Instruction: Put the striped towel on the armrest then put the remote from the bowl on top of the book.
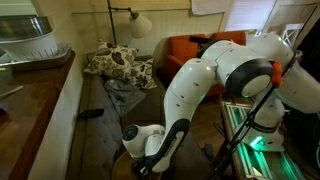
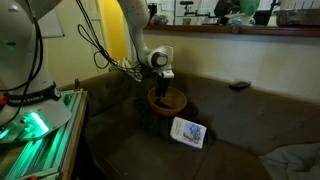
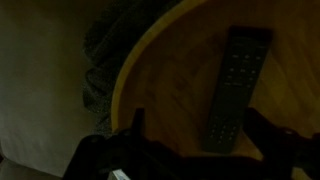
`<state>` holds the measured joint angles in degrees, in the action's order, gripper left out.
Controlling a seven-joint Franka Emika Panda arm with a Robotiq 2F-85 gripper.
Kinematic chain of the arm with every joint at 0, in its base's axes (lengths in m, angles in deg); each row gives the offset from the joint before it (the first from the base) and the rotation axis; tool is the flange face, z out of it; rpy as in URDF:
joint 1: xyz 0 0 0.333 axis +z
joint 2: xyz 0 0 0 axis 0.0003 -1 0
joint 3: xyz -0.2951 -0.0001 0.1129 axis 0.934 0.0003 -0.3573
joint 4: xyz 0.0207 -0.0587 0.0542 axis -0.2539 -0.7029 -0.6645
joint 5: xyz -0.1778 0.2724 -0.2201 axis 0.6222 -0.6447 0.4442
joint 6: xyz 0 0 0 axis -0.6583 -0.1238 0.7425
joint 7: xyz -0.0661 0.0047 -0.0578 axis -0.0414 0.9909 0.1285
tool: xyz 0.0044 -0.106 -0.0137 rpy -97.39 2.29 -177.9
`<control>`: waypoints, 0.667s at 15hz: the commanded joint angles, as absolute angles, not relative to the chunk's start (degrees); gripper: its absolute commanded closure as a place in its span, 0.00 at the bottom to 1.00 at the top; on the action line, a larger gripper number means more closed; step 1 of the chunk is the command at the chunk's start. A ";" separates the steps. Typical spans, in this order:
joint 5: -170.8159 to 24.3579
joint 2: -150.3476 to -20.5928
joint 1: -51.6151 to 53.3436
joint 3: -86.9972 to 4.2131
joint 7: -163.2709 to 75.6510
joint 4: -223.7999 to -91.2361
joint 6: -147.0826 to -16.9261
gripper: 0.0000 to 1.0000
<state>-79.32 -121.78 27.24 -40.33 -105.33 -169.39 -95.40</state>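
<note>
My gripper should go down next until its fingers are on either side of the remote's near end (image 3: 222, 133) and then close, because the dark remote (image 3: 240, 80) runs lengthwise between its open fingers.
A wooden bowl (image 3: 170, 80) holds a dark remote (image 3: 238, 80) lying lengthwise. My gripper (image 3: 200, 130) is open just above the bowl, one finger on each side of the remote's near end, not touching it. In an exterior view the gripper (image 2: 163, 84) hangs over the bowl (image 2: 167, 101) on the couch seat. A book with a blue and white cover (image 2: 188, 132) lies flat just in front of the bowl. A grey towel (image 1: 124, 92) lies crumpled on the seat at the far end of the couch. It also shows at a frame corner (image 2: 298, 160).
A second remote (image 2: 239, 86) lies on top of the couch back, also seen in an exterior view (image 1: 90, 113). A patterned cushion (image 1: 115, 62) sits on the far end of the couch. A green-lit metal frame (image 2: 40, 125) stands beside the couch. Dark ribbed fabric (image 3: 100, 60) borders the bowl.
</note>
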 commanded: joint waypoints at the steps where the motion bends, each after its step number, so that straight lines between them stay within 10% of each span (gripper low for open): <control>1: -79.58 -128.00 26.32 -40.41 -109.41 -162.27 -94.21 0.00; 10: -77.91 -142.61 25.36 -41.24 -107.54 -140.60 -83.08 0.00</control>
